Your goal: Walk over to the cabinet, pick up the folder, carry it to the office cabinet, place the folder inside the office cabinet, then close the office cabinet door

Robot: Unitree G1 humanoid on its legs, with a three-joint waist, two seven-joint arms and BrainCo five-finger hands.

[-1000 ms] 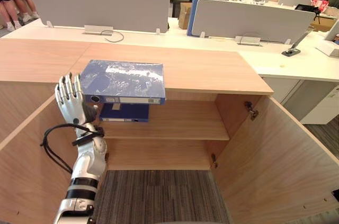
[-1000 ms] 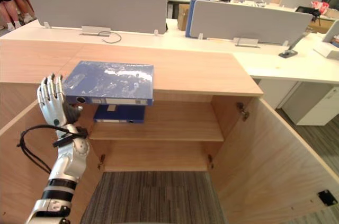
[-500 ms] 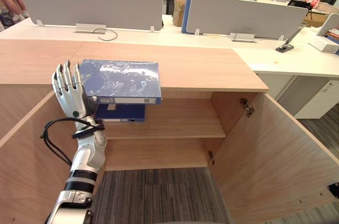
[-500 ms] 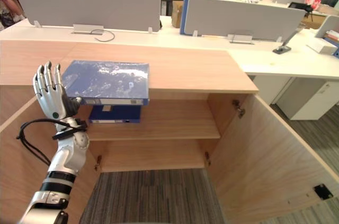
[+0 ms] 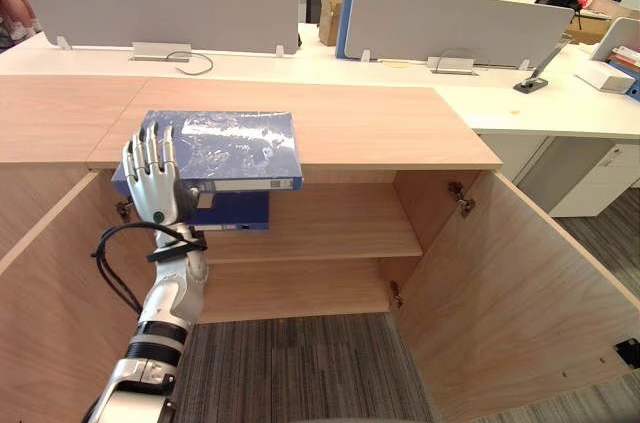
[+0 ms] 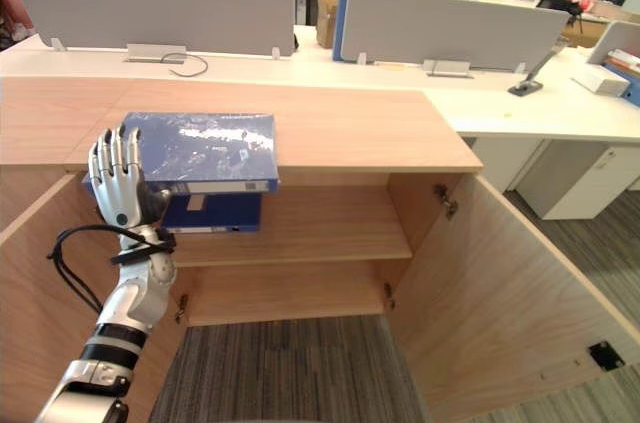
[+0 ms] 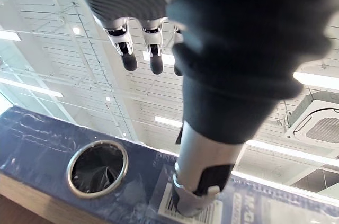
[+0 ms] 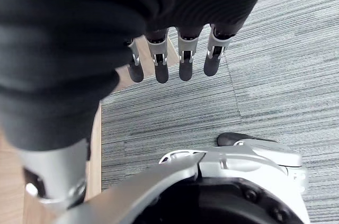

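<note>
I expect the cover (image 5: 235, 140) to stay stiff and closed when I pick up the folder, because the blue folder's overhanging spine (image 5: 250, 184) stays straight past the cabinet edge.
A blue folder (image 5: 230, 143) lies flat on the wooden cabinet top (image 5: 380, 128), its spine overhanging the front edge. My left hand (image 5: 157, 193) is raised in front of the left end of that spine, fingers (image 7: 127, 54) straight and open. In the left wrist view the spine's ring hole (image 7: 98, 167) is close below the hand, and the thumb (image 7: 204, 181) lies over the spine label. A second blue folder (image 5: 235, 211) rests on the shelf (image 5: 330, 228) just beneath. My right hand (image 8: 185, 57) hangs open over the grey carpet.
Both cabinet doors stand open: the left door (image 5: 50, 293) beside my left arm, the right door (image 5: 520, 303) swung out wide. White desks with grey dividers (image 5: 160, 13) run behind the cabinet. Striped carpet (image 5: 300, 373) lies in front.
The camera has shifted closer. My left hand has moved right, from beside the folder's left edge to in front of its spine.
</note>
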